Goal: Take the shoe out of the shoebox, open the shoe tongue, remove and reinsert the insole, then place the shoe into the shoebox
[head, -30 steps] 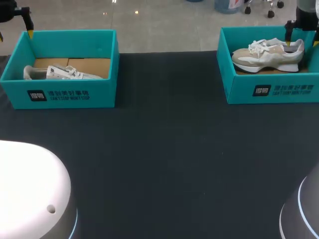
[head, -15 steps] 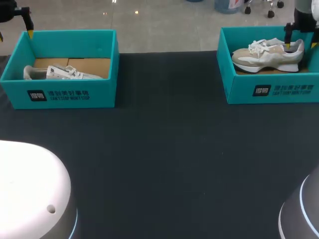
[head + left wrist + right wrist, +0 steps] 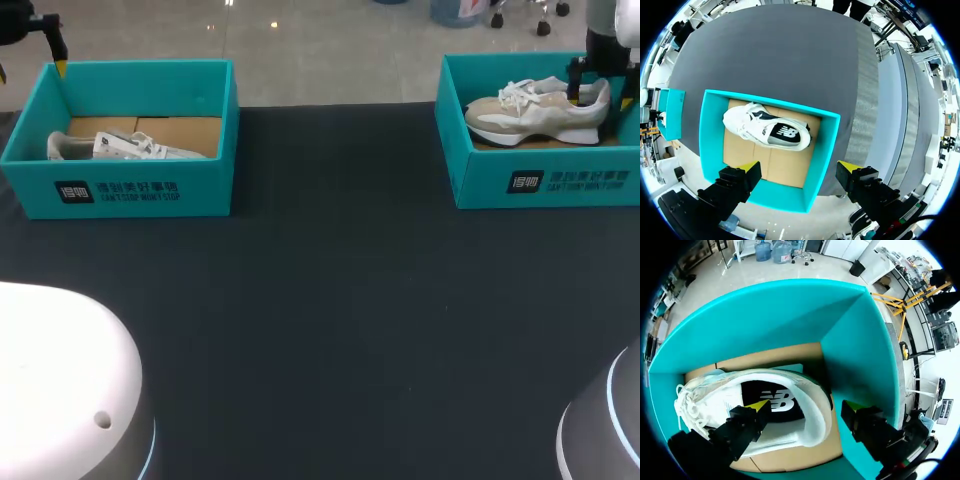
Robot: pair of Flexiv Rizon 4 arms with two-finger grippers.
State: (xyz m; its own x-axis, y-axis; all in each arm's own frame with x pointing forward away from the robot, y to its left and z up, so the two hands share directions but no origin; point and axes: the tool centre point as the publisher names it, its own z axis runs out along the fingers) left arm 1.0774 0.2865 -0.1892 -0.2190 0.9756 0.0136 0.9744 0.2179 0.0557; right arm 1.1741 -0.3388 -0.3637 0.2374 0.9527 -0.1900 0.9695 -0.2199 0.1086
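I can see flat brown cardboard [image 3: 822,450] on both sides of the sneaker [image 3: 540,109]. I should expect the shoebox's bottom to be empty when I lift the sneaker out.
A beige and white sneaker [image 3: 535,112] sits upright in the right teal shoebox [image 3: 540,182]. My right gripper [image 3: 603,92] hangs over its heel and is open. In the right wrist view, one fingertip [image 3: 759,406] is above the dark insole in the sneaker's [image 3: 715,390] opening. The other is past the heel, near the box wall [image 3: 855,355], so the heel collar lies between them ungripped. A white shoe [image 3: 125,147] lies in the left teal shoebox [image 3: 120,190]. My left gripper [image 3: 30,66] stands open, high above that box's far left corner, with the white shoe [image 3: 767,132] well below it.
Dark cloth covers the table [image 3: 330,300] between the two boxes. Both boxes have brown cardboard floors. The left box's walls [image 3: 704,145] stand upright around the white shoe. The white domes of my arm bases [image 3: 60,380] fill the near corners.
My right gripper has sunk slightly toward the sneaker's heel and shifted a little to the left. The left arm and both shoes have not moved.
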